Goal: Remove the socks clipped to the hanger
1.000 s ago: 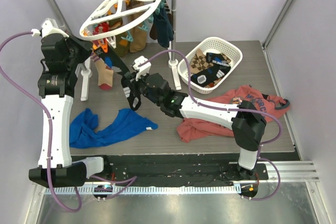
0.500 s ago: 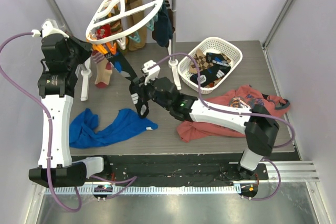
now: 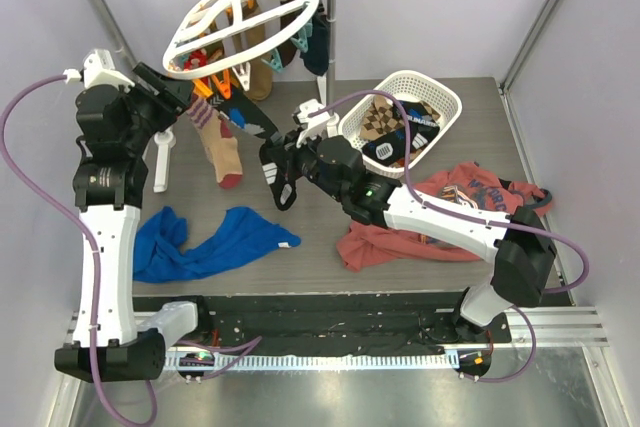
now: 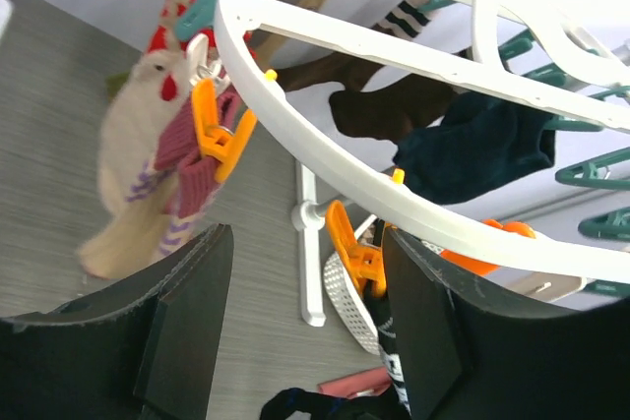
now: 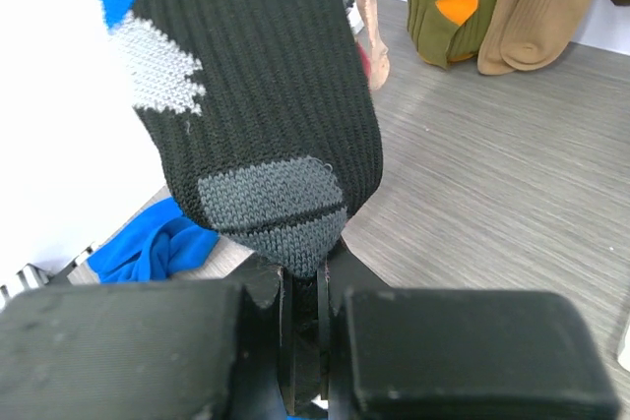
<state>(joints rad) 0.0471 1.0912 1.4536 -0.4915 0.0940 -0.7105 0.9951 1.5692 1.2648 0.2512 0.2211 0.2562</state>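
Next, I squeeze the clip's splayed handles together with my left gripper before my right gripper carries the sock away, because the orange clip is shut on the taut black sock.
The white hanger hangs tilted from the rail, with several socks clipped under it. My left gripper is up at its near rim, open. In the left wrist view the left gripper has its jaws on either side of an orange clip on the ring. A black sock hangs from that clip. My right gripper is shut on the heel of this black sock, which stretches taut up to the clip, its foot dangling below. The right wrist view shows the right gripper pinching the grey heel of the black sock.
A white lattice basket holding loose socks stands at the back right. A red shirt lies under the right arm, a blue shirt at the front left. The metal rail stand's post rises behind the hanger. More socks hang ahead of the right gripper.
My left gripper was shut at the hanger's rim and now stands open. The right gripper has carried the black sock's heel to the right, and the hanger has swung and tilted.
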